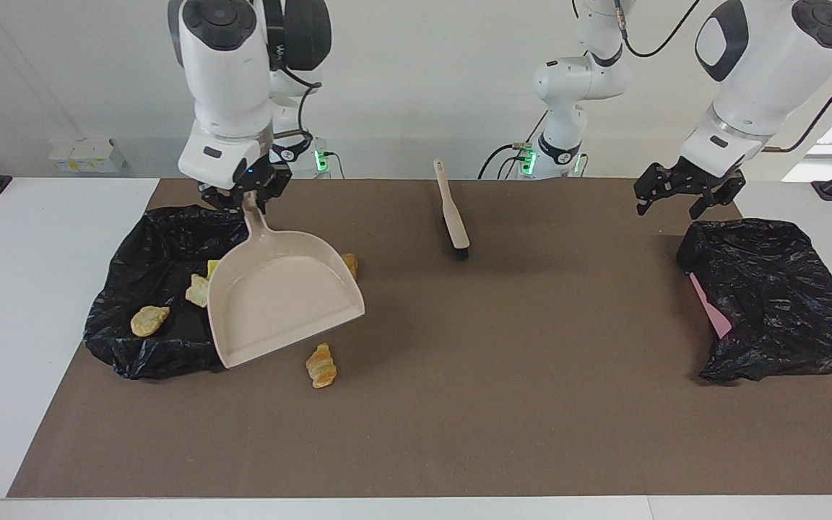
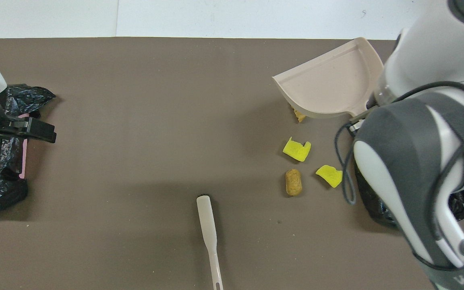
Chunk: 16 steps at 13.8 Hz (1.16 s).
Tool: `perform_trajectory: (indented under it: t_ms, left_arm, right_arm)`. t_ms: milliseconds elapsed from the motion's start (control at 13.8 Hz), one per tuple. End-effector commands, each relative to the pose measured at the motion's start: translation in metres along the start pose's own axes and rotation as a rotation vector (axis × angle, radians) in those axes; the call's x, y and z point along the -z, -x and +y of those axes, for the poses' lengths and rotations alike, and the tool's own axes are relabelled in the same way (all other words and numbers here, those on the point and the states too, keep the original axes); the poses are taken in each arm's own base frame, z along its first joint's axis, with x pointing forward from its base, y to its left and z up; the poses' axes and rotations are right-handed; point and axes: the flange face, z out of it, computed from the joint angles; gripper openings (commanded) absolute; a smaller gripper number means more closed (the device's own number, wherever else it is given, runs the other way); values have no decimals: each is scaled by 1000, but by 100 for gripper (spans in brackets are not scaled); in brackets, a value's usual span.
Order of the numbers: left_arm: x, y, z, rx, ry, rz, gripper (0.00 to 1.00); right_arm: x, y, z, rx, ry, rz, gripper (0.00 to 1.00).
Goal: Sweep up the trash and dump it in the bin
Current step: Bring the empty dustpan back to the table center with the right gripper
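Observation:
I expect the dustpan to hold all the loose trash when I carry it, since a raised rim (image 2: 375, 59) curves around the back of the beige dustpan (image 2: 332, 80).
My right gripper (image 1: 246, 193) is shut on the handle of the beige dustpan (image 1: 282, 303), which hangs empty and tilted over the mat beside the bin (image 1: 123, 347). The black-bagged bin holds three trash pieces: two tan ones (image 1: 149, 320) and a yellow one (image 1: 211, 268). On the mat lie a croissant-like piece (image 1: 322, 365), two yellow chunks (image 2: 296, 149) and a brown cylinder (image 2: 293, 182). In the facing view the pan hides the yellow chunks. My left gripper (image 1: 683, 196) waits open, up in the air at the left arm's end.
A beige brush (image 1: 452, 213) lies on the brown mat, nearer to the robots than the loose trash. A second black bag (image 1: 770, 296) with a pink edge sits at the left arm's end, below my left gripper.

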Motion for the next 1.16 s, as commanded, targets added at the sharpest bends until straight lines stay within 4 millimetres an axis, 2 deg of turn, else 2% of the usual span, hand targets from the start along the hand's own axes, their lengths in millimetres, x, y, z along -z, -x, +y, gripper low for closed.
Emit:
perform_trajectory:
  t_ms: [0,73,218,291,436,582,727,873,1091]
  left_arm:
    - [5,0,-1,-7,-16,4,100]
    - [5,1,-1,-7,-16,3,100]
    - [5,1,-2,-5,-16,3,100]
    - [5,1,-2,-4,-16,4,100]
    - [6,1,-2,-5,-16,6,100]
    - [5,1,-2,-7,-16,3,100]
    - [6,1,-2,-7,-16,6,100]
    - [5,1,-1,-4,-16,3,100]
    - [5,1,1,-10,-16,4,100]
  right_arm:
    - [-21,-31,-63,-153,-48,39,0]
    - [-34,-44,-83,-199,-60,41,0]
    - [-48,-63,-127,-265,-126,68,0]
    - [-56,-72,-154,-293,-141,87,0]
    - [-64,-87,-199,-356,-171,114,0]
    - [-74,-97,-228,-333,-188,123,0]
    - [-93,-100,-271,-292,-192,125,0]
    - [-114,-102,-301,-296,-194,111,0]
    - [-138,-101,-322,-275,-179,96,0]
